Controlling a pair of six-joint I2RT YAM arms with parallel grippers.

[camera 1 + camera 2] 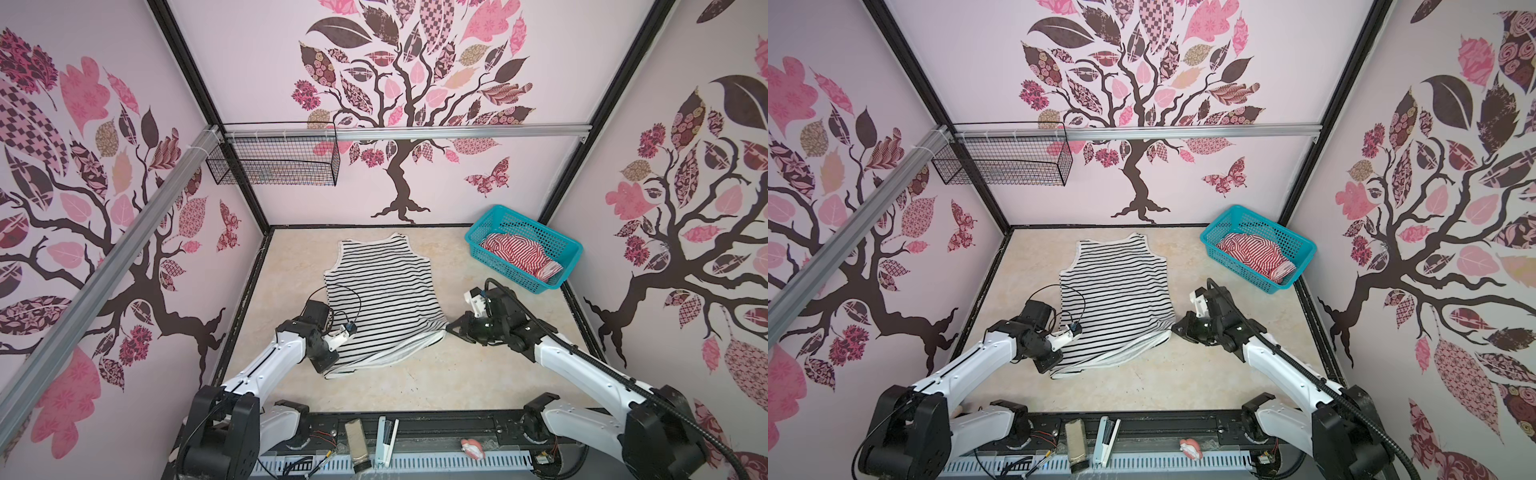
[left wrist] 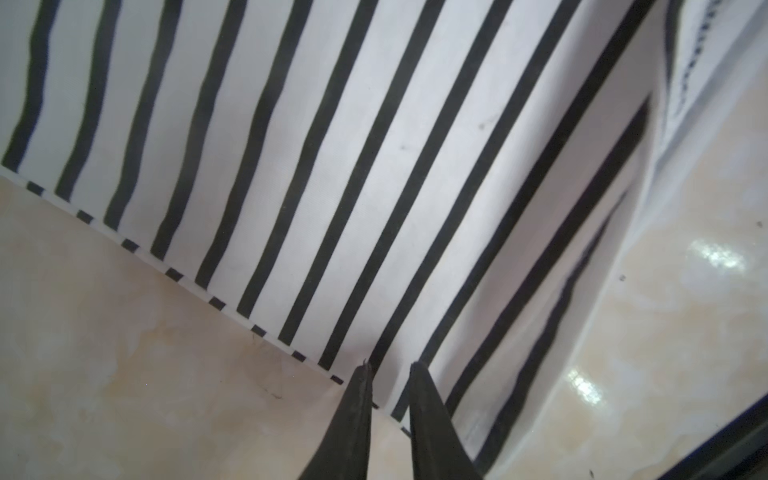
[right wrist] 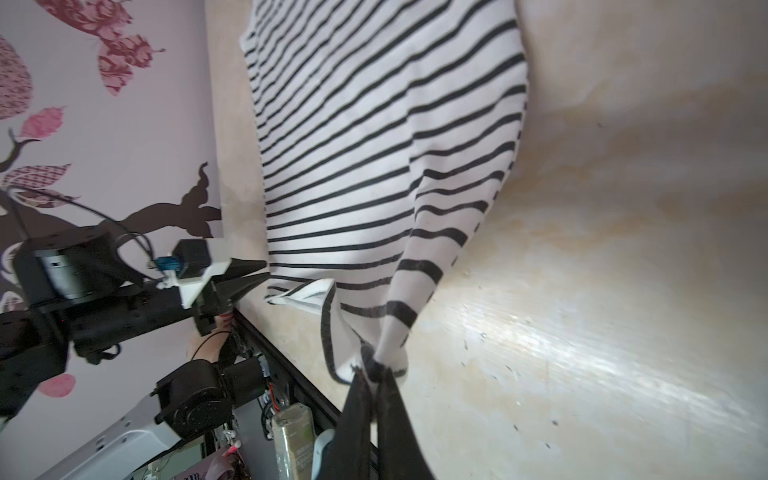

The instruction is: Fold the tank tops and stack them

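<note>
The near hem runs at a slant back to the corner in the right gripper (image 1: pixel 441 331), so the right gripper should draw that corner toward the front rail and put it down flat.
The black-and-white tank top (image 1: pixel 382 291) (image 1: pixel 1117 291) lies flat on the beige table, neck toward the back wall, its near hem rumpled. My right gripper (image 1: pixel 451 328) (image 3: pixel 376 374) is shut on the hem's right corner, and the cloth (image 3: pixel 374 145) rises in a taut ridge toward it. My left gripper (image 1: pixel 328 365) (image 2: pixel 391 365) sits at the hem's left corner with its jaws a narrow gap apart and nothing pinched; striped cloth (image 2: pixel 332 166) lies just beyond the tips. The right wrist view shows that corner lying loose by the left gripper (image 3: pixel 264 272). The red-and-white tank top (image 1: pixel 519 253) (image 1: pixel 1254 253) sits crumpled in a basket.
The teal plastic basket (image 1: pixel 515 278) (image 1: pixel 1241 266) stands at the back right corner. A black wire basket (image 1: pixel 274 162) hangs on the back left rail. A stapler (image 1: pixel 386 440) and small items lie on the front rail. Walls close in on three sides.
</note>
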